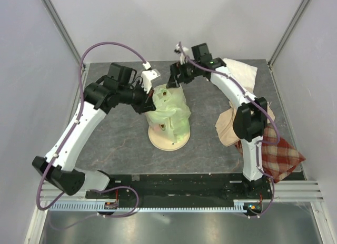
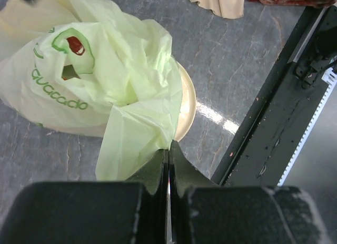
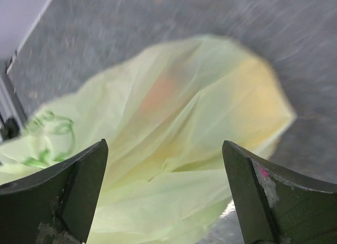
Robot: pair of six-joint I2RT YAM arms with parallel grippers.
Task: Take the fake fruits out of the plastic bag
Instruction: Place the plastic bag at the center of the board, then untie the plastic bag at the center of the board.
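Observation:
The plastic bag (image 1: 171, 113) should hang loose with the fake fruits still in it when the robot lifts it, as orange and yellow tints (image 3: 159, 91) show through its limp, wrinkled film.
The pale-green plastic bag (image 1: 169, 110) sits bunched up on a round beige plate (image 1: 167, 141) mid-table. My left gripper (image 1: 149, 100) is at the bag's left side. In the left wrist view it (image 2: 168, 148) is shut, with a fold of the plastic bag (image 2: 105, 81) pinched at its tips. My right gripper (image 1: 174, 78) hovers over the bag's far edge. Its jaws (image 3: 164, 144) stand wide open, with nothing between them and the plastic bag (image 3: 174, 128) right below. The fake fruits are hidden inside; only faint orange and yellow tints show through the film.
A white cloth (image 1: 239, 70) lies at the back right. A beige cloth (image 1: 230, 127) and a red plaid cloth (image 1: 279, 152) lie under the right arm. The black base rail (image 1: 179, 183) runs along the near edge. The plate's rim (image 2: 188, 104) shows beside the bag.

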